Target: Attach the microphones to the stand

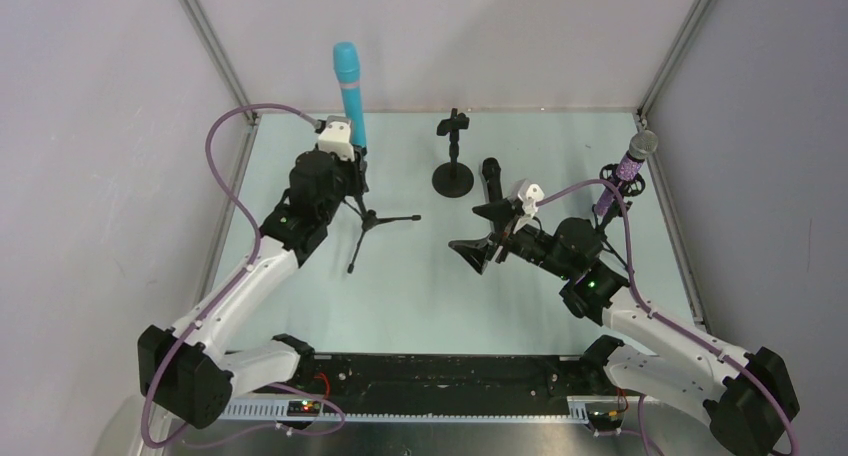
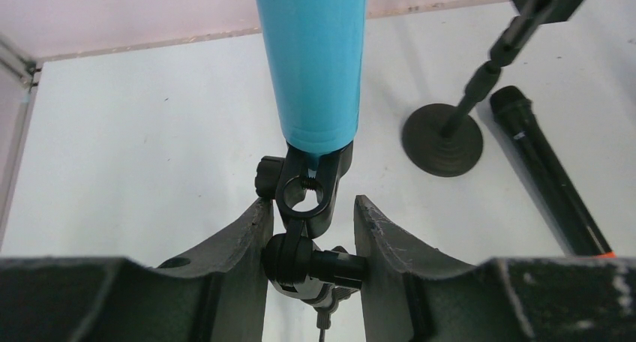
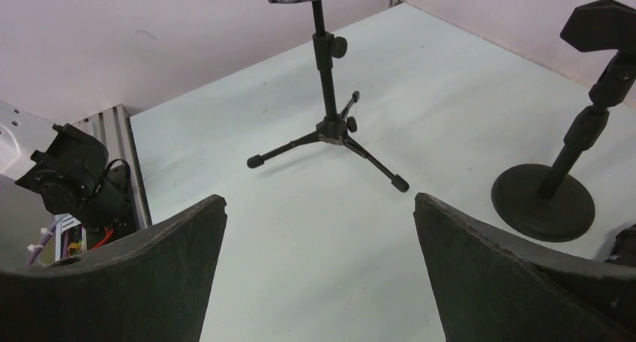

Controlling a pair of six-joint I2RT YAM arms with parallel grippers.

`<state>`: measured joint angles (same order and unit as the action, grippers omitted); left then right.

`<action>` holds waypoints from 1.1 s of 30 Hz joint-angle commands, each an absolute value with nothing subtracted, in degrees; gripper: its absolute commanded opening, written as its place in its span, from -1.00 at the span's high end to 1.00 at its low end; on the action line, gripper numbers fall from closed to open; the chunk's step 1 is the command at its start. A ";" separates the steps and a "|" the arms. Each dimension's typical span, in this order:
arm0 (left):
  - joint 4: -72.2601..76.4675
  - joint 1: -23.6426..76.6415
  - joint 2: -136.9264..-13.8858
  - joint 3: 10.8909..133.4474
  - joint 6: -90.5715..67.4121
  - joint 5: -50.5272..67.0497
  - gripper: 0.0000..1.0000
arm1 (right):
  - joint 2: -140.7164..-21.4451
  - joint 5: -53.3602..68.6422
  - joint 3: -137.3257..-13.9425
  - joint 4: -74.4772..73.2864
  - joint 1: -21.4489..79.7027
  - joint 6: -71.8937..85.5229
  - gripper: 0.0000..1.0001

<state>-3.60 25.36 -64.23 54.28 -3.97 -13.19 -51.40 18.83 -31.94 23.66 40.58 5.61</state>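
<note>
The cyan microphone is upright in the clip (image 2: pixel 319 162). My left gripper should go on moving the tripod stand toward the open corner (image 1: pixel 284 142) until the stand's legs rest flat.
The cyan microphone (image 1: pixel 347 91) stands upright in the clip of the tripod stand (image 1: pixel 372 219). My left gripper (image 1: pixel 350 174) is shut on that stand's swivel joint (image 2: pixel 309 259), just below the clip (image 2: pixel 306 183) and the cyan body (image 2: pixel 319 57). The black microphone (image 2: pixel 551 184) with the orange end (image 2: pixel 604 253) lies on the table beside the round-base stand (image 1: pixel 453 168), whose clip (image 1: pixel 453 124) is empty. The glittery purple microphone (image 1: pixel 632 161) sits upright in a holder at the far right. My right gripper (image 1: pixel 470 231) is open and empty above the table (image 3: pixel 319 207), next to the black microphone (image 1: pixel 492 174).
White walls close in the light table (image 1: pixel 420 286) on three sides. The tripod's legs (image 3: pixel 330 143) spread toward the middle. The round base (image 3: pixel 541 203) stands behind my right fingers. A black rail with wiring (image 1: pixel 430 381) runs along the near edge.
</note>
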 commanded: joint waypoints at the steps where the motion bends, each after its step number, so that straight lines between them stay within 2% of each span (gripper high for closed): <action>1: 3.31 22.76 -63.65 54.44 -2.59 -15.37 1.00 | -50.76 18.33 -31.65 24.08 40.27 6.06 -0.99; 15: 9.21 14.71 -63.48 48.08 -2.75 -16.97 1.00 | -50.69 18.46 -31.64 23.25 39.80 6.09 -0.99; 30: 13.76 14.42 -67.57 43.71 -2.56 -18.16 1.00 | -51.51 18.26 -31.38 24.05 39.64 6.90 -0.99; 33: 13.88 14.46 -67.58 43.27 -2.59 -17.61 0.95 | -51.61 18.28 -31.38 24.26 39.63 6.84 -0.99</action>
